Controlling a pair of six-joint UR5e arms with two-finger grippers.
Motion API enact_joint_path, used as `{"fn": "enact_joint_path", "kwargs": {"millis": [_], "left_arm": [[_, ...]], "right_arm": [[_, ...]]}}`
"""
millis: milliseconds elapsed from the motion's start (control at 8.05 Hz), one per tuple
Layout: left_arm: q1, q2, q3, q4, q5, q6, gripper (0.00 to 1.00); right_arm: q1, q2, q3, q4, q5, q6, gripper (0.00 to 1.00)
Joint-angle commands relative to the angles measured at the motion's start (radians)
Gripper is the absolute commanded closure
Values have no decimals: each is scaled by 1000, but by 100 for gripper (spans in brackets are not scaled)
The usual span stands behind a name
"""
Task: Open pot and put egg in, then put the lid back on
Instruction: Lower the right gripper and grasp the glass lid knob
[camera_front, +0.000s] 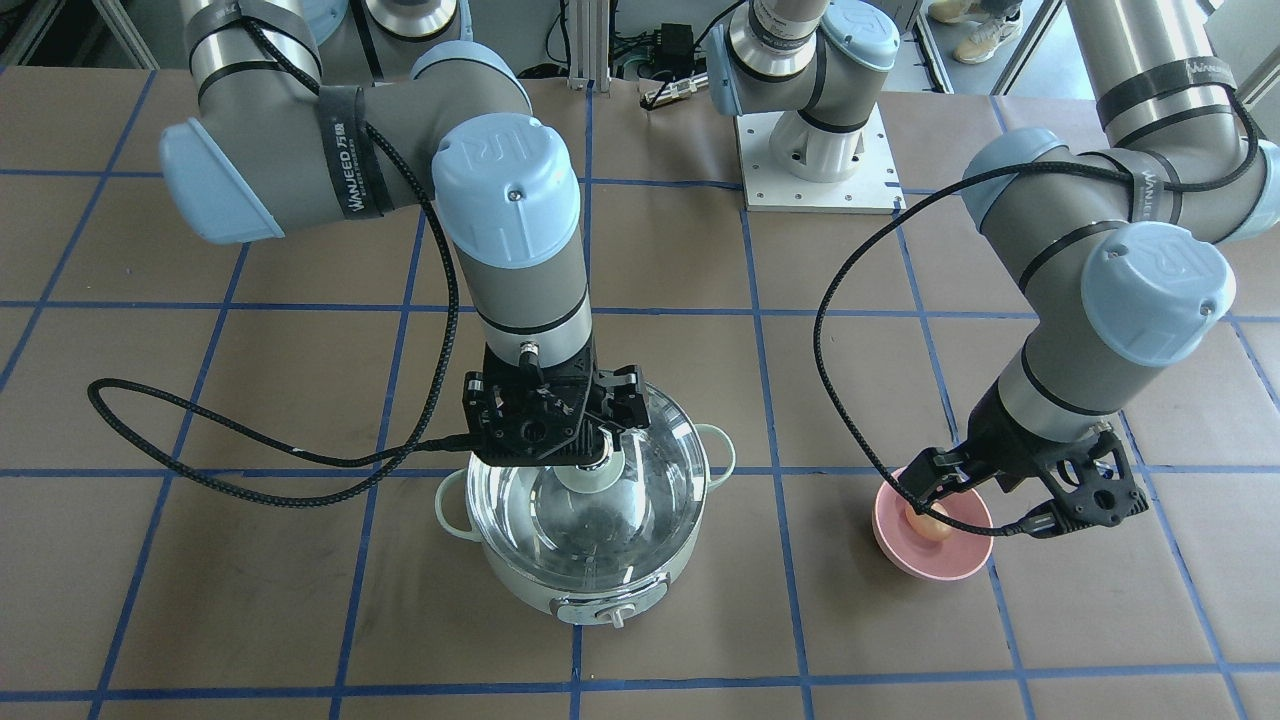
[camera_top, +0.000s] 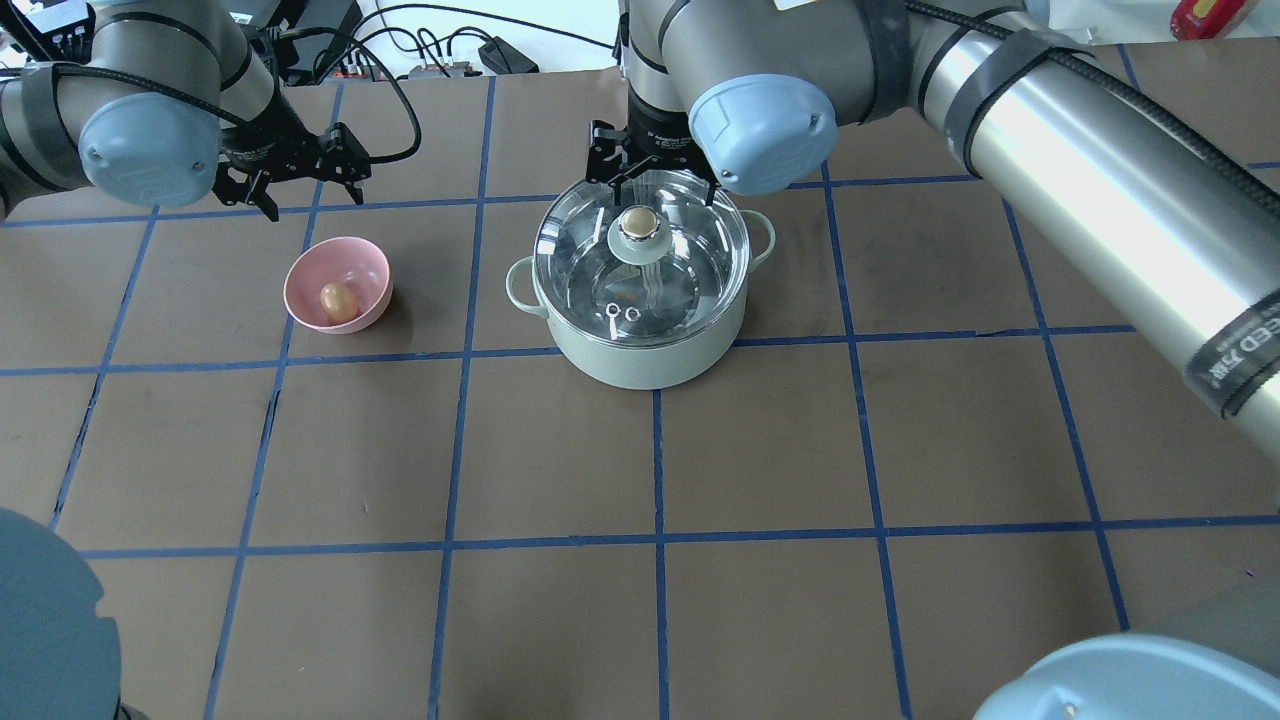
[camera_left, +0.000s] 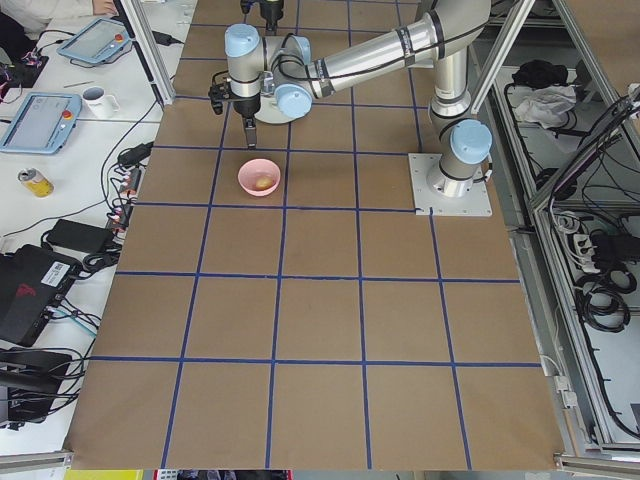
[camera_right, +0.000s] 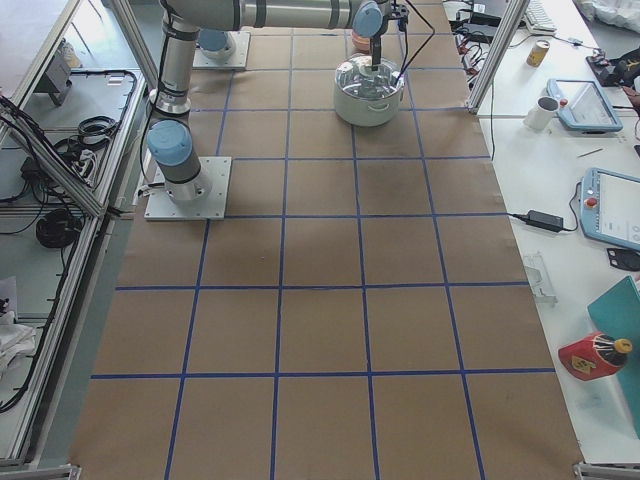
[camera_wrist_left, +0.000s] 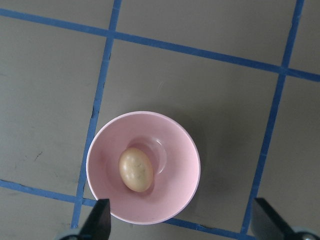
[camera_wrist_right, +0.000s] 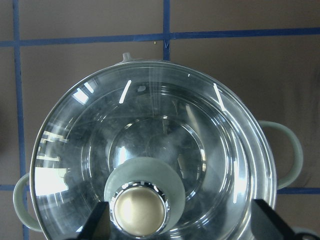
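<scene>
The pot's shiny ringed bottom can be seen clearly through the glass lid, so I should expect an empty mint-green pot when I take the lid off.
The mint-green pot stands mid-table with the glass lid on it. My right gripper hovers open just above the lid. In the right wrist view its fingertips flank the beige knob without touching it. The tan egg lies in a pink bowl. My left gripper is open and empty above the bowl. In the left wrist view the egg sits in the bowl between the fingertips. In the front view the egg shows under the left gripper.
The brown table carries a grid of blue tape lines. The right arm's cable loops over the table beside the pot. The left arm's white base plate is at the robot's side of the table.
</scene>
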Motion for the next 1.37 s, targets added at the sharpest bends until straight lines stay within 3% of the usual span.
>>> {"fn": "enact_joint_path", "kwargs": {"millis": [0, 124, 248, 373, 497, 621, 745, 1242], "left_arm": [[0, -52, -2, 63, 7, -19, 0], [0, -85, -4, 77, 6, -25, 0], [0, -91, -7, 76, 3, -17, 0], [12, -91, -7, 74, 1, 0, 0], [37, -93, -8, 74, -6, 15, 0], [43, -100, -11, 74, -6, 35, 0], [43, -125, -17, 76, -6, 37, 0], [45, -146, -56, 77, 0, 53, 0]], "right_arm": [[42, 32, 1, -2, -15, 10, 0], [44, 35, 2, -2, -32, -3, 0], [42, 37, 2, -2, -33, -10, 20], [42, 40, 5, -2, -33, -12, 49], [42, 44, 5, -2, -33, -17, 59], [42, 43, 4, 0, -30, -15, 83], [42, 40, 4, 0, -30, -14, 100], [3, -78, 1, 48, -23, -94, 100]]}}
